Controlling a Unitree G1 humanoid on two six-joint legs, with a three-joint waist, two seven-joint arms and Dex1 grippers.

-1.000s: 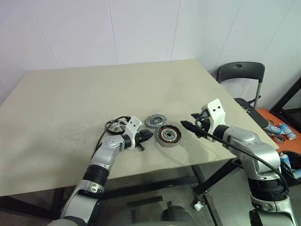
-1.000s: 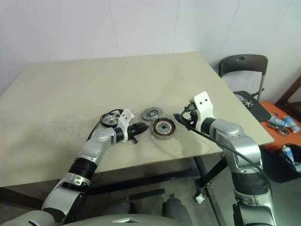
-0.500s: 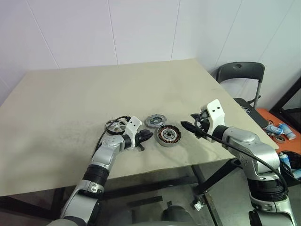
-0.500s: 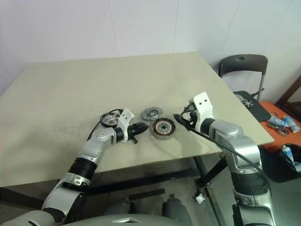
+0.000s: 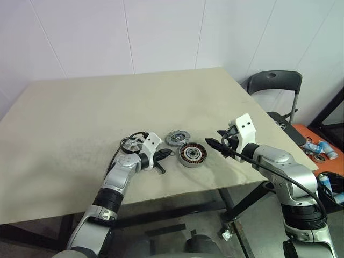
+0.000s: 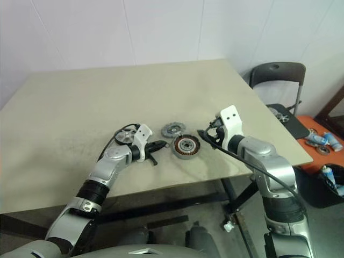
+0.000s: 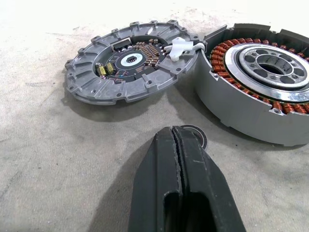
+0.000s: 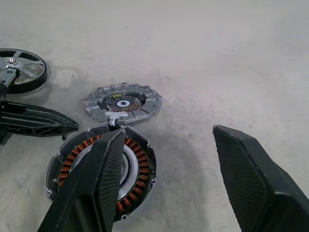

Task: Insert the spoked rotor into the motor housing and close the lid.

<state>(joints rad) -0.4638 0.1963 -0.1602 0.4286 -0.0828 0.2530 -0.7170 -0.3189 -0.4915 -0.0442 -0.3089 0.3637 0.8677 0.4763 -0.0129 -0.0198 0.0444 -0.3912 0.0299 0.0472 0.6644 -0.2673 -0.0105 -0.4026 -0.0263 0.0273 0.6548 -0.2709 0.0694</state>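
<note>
The tiny metal ring [image 7: 199, 135] is just beyond the ends of the left gripper's closed fingers, so the gripper should open, bring its fingers around the ring and lift it.
The spoked rotor [image 5: 130, 145] lies flat on the table behind my left wrist, also seen as a black-rimmed wheel [image 8: 21, 70]. The motor housing [image 5: 193, 155] with its copper windings [image 7: 260, 87] sits in front of the notched grey lid [image 5: 176, 138], which lies face up [image 7: 130, 65] and almost touches it. My left gripper [image 7: 176, 133] is shut and low over the table, pointing at the gap between lid and housing. A tiny metal ring [image 7: 197, 133] lies just past its tip. My right gripper [image 8: 168, 130] hangs open, right of the housing and above the table.
The beige table [image 5: 80, 107] has its front edge close in front of both grippers. A black folding chair [image 5: 274, 83] stands off the table's right side, and an orange box [image 5: 317, 148] with small items sits lower right.
My left gripper's fingers have closed together from a slightly open stance. Neither arm has shifted, and the parts lie where they were.
</note>
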